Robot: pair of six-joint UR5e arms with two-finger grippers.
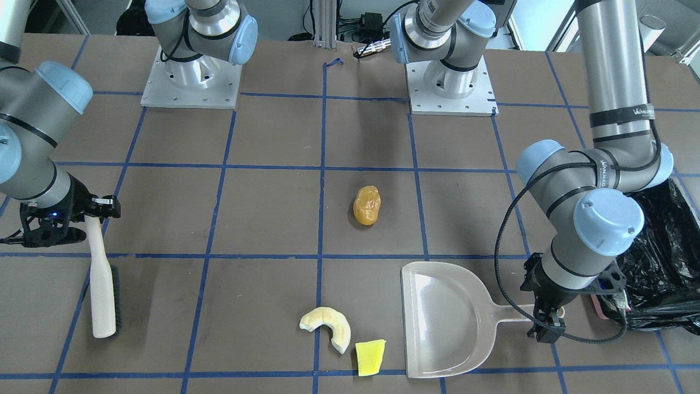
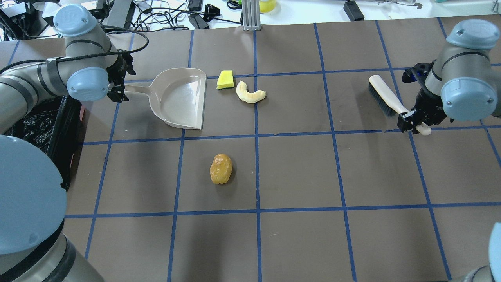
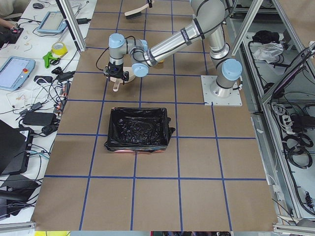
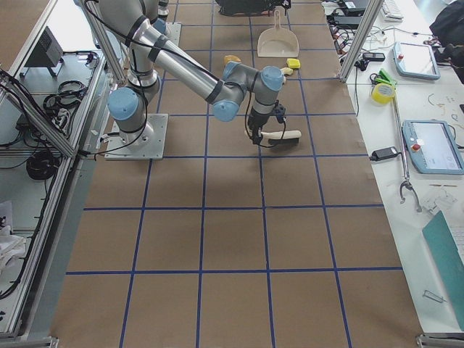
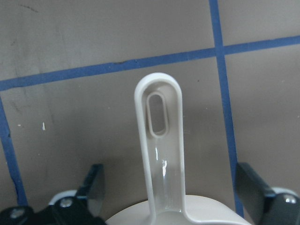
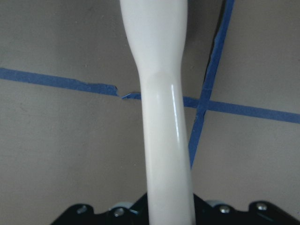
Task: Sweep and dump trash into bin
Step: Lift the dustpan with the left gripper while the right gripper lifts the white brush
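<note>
The dustpan handle (image 1: pixel 512 312) is lying loose inside my open left gripper, so next my left gripper closes on the dustpan handle and holds the dustpan steady before the white brush sweeps.
The trash lies on the brown table: an amber blob (image 1: pixel 367 205) (image 2: pixel 221 169) mid-table, a cream crescent (image 1: pixel 328 325) (image 2: pixel 250 93) and a yellow wedge (image 1: pixel 370 357) (image 2: pixel 225 79) just off the mouth of the beige dustpan (image 1: pixel 443 317) (image 2: pixel 182 98). My left gripper (image 1: pixel 547 323) (image 2: pixel 117 84) (image 5: pixel 171 185) is open, its fingers on either side of the dustpan handle (image 5: pixel 161 150) without touching it. My right gripper (image 1: pixel 95 210) (image 2: pixel 413 121) (image 6: pixel 168 211) is shut on the handle of a white brush (image 1: pixel 102 284) (image 2: pixel 385 98) (image 6: pixel 164 117). The black-lined bin (image 1: pixel 664 262) (image 3: pixel 138 129) stands beside my left arm.
Blue tape lines grid the table. The two arm bases (image 1: pixel 191 82) (image 1: pixel 451 90) stand at the robot's side. Cables, tablets and tools lie on the benches beyond the table's far edge (image 2: pixel 242 15).
</note>
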